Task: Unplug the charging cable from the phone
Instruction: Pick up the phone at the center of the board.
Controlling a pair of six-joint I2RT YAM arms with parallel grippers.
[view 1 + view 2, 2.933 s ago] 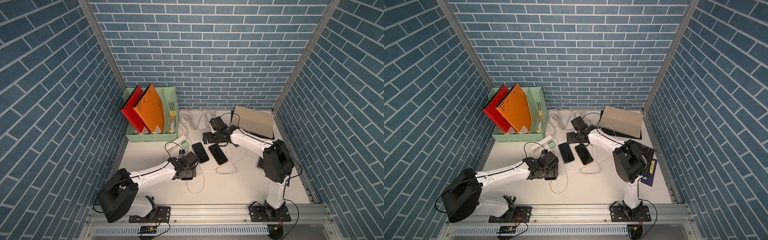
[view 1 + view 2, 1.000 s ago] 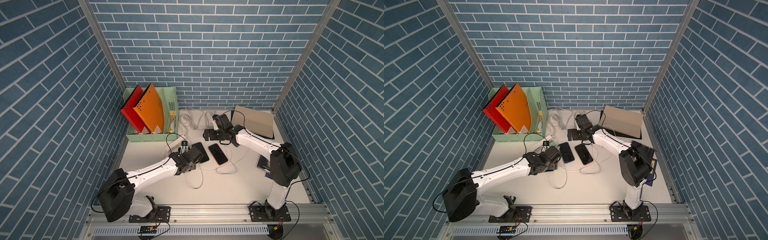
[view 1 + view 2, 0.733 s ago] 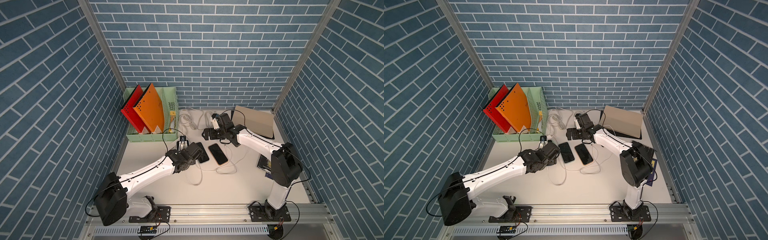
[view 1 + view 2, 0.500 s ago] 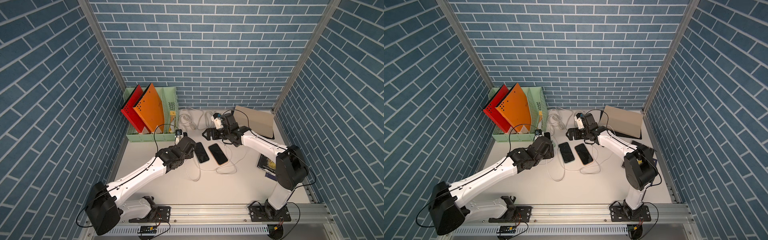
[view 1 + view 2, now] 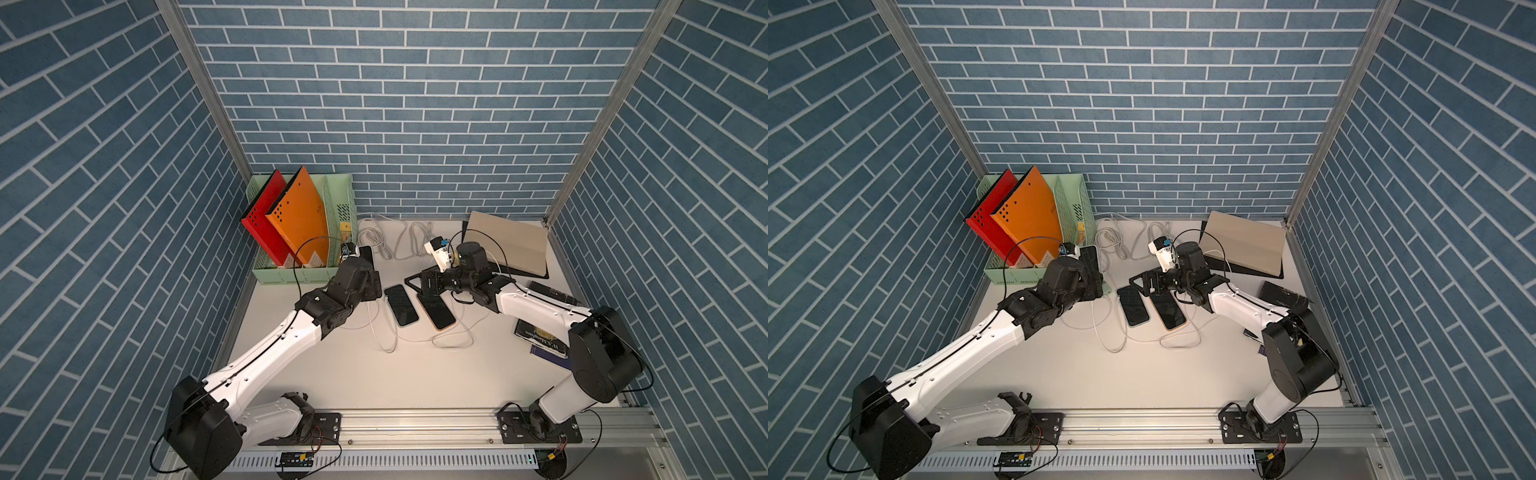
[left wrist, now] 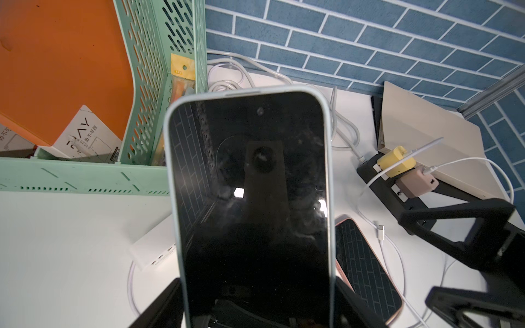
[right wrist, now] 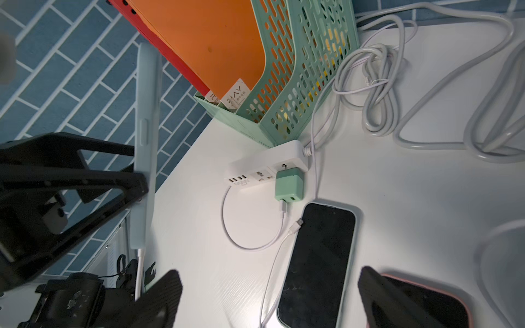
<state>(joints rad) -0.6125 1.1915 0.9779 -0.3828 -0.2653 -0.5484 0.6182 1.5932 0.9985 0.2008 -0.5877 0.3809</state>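
Observation:
Next, I pinch the cable (image 7: pixel 139 277) below the plug with my right gripper, because my left gripper is holding up the pale blue phone with the cable plugged into its lower end (image 7: pixel 140 251).
My left gripper (image 6: pixel 261 298) is shut on a phone (image 6: pixel 250 184) in a pale blue case and holds it upright above the table, next to the green rack; both top views show it (image 5: pixel 366 254) (image 5: pixel 1090 258). In the right wrist view that phone (image 7: pixel 145 136) stands edge-on, and the white charging cable (image 7: pixel 139 264) is plugged into its lower end. My right gripper (image 7: pixel 268 286) is open, with nothing between its fingers. It hovers over the table to the right of the held phone (image 5: pixel 428 286) (image 5: pixel 1152 284).
Two more phones lie flat, one in a green case (image 5: pixel 401 305) and one in a pink case (image 5: pixel 436 311), with loose white cables (image 5: pixel 415 338) around them. A white power strip (image 7: pixel 267 167), the green file rack (image 5: pixel 303 274), a black power strip (image 6: pixel 395 193) and a beige stand (image 5: pixel 511 245) are close by.
My left gripper has lifted the pale blue phone off the table and carried it back toward the green rack. The right gripper has stayed open by the flat phones, shifting only slightly.

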